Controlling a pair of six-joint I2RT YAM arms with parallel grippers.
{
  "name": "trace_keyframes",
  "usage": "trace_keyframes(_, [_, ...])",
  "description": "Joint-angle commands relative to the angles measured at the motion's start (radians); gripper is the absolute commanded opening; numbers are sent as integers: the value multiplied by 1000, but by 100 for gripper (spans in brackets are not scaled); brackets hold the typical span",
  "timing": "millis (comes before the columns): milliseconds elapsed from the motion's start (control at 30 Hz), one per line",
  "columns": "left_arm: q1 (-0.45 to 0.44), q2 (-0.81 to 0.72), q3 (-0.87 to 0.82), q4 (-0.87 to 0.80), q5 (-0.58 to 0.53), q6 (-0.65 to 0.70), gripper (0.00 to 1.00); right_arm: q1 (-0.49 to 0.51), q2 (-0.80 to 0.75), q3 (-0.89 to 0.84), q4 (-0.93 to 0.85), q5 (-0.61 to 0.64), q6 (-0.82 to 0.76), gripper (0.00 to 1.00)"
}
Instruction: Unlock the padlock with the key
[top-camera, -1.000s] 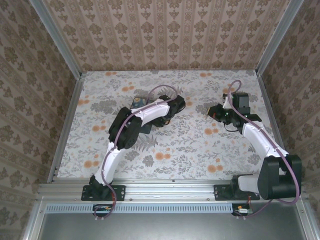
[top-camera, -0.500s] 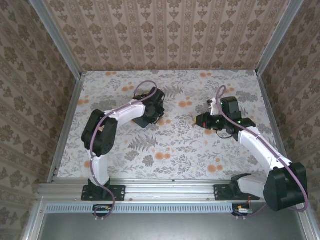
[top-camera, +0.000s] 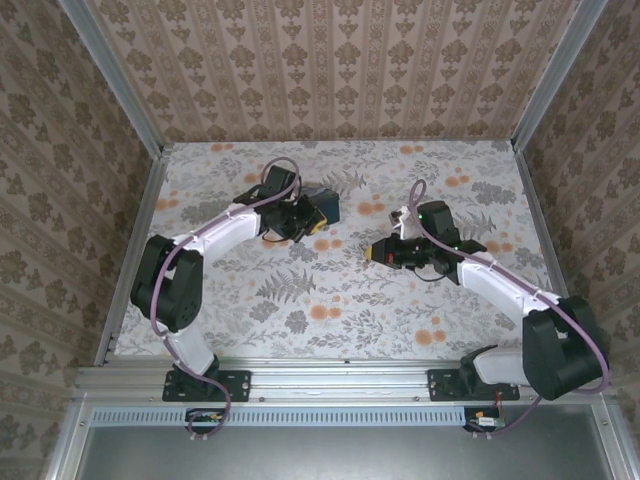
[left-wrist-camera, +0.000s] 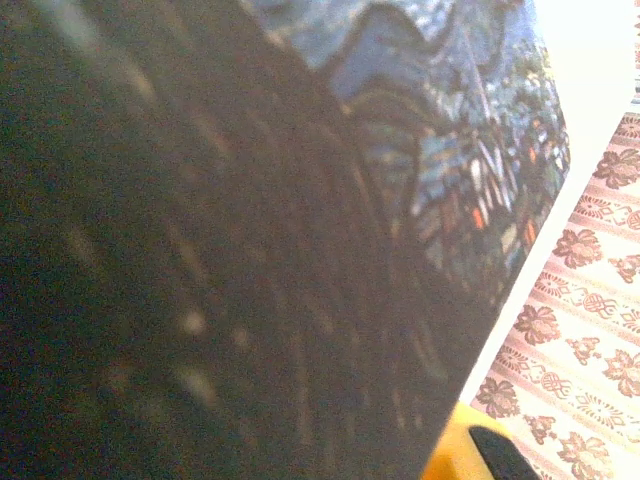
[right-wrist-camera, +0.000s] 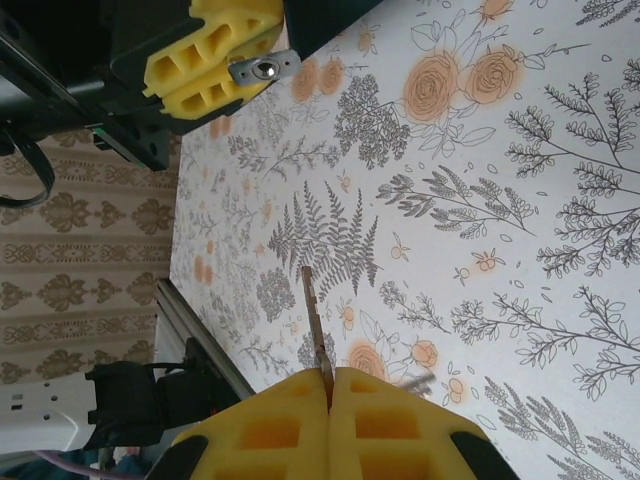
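Note:
I should turn the keyhole toward the key's tip (right-wrist-camera: 307, 272) with my left gripper before I bring the key in with my right gripper, because the padlock (right-wrist-camera: 265, 69) lies crosswise to the key.
A thin grey key (right-wrist-camera: 312, 305) pokes out from between the pressed-together yellow fingers of my right gripper (right-wrist-camera: 328, 382), pointing at the left arm. In the top view my right gripper (top-camera: 381, 252) hovers mid-table, aimed left. My left gripper (top-camera: 311, 219) is at the dark blue swirl-patterned tin (top-camera: 324, 203), which presses close to the left wrist camera (left-wrist-camera: 300, 250); one yellow fingertip (left-wrist-camera: 462, 452) shows beside it. The left gripper's yellow finger (right-wrist-camera: 210, 52) also appears at the top of the right wrist view. The padlock is hidden.
The floral tabletop (top-camera: 330, 290) lies between the arms. Metal rails (top-camera: 135, 240) border the table's left and right sides, and patterned walls stand behind. A second small silvery piece (right-wrist-camera: 418, 380) hangs by the right fingers.
The left arm's elbow has swung out to the left, and the tin now shows at its gripper's tip. The right gripper has travelled left toward the middle with the key.

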Motion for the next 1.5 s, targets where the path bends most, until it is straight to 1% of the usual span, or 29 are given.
trace_keyframes(0, [19, -39, -39, 119, 91, 23, 0, 19, 15, 63, 67, -33, 41, 0])
trace_keyframes(33, [20, -41, -48, 152, 109, 12, 0, 28, 23, 65, 96, -39, 63, 0])
trace_keyframes(133, [21, -49, -81, 293, 172, -33, 0, 50, 48, 57, 247, -48, 208, 0])
trace_keyframes(233, [21, -51, -107, 409, 211, -54, 0, 64, 71, 55, 364, -24, 364, 0])
trace_keyframes(300, [23, -55, -117, 459, 215, -60, 0, 75, 103, 44, 421, 8, 453, 0])
trace_keyframes(333, [23, -56, -122, 478, 246, -66, 0, 78, 109, 40, 452, 19, 494, 0])
trace_keyframes(400, [26, -60, -143, 534, 257, -88, 0, 81, 125, 40, 493, 39, 552, 0])
trace_keyframes(500, [34, -65, -181, 647, 282, -136, 0, 81, 152, 54, 514, 55, 592, 0])
trace_keyframes(600, [35, -78, -209, 722, 295, -168, 0, 81, 170, 43, 608, 74, 675, 0])
trace_keyframes(667, [37, -91, -234, 751, 288, -183, 0, 89, 165, 32, 638, 108, 729, 0])
trace_keyframes(767, [40, -96, -284, 857, 271, -242, 0, 113, 137, -2, 640, 174, 792, 0])
trace_keyframes(900, [37, -83, -331, 1001, 258, -318, 0, 152, 118, -33, 648, 211, 834, 0])
trace_keyframes(1100, [35, -90, -347, 1032, 258, -313, 0, 165, 153, -55, 718, 185, 844, 0])
trace_keyframes(1267, [34, -95, -355, 1049, 283, -290, 0, 161, 168, -86, 786, 166, 850, 0])
trace_keyframes(1367, [36, -96, -361, 1061, 315, -261, 0, 151, 189, -94, 862, 138, 860, 0])
trace_keyframes(1467, [38, -94, -380, 1095, 329, -261, 0, 137, 217, -95, 938, 121, 881, 0])
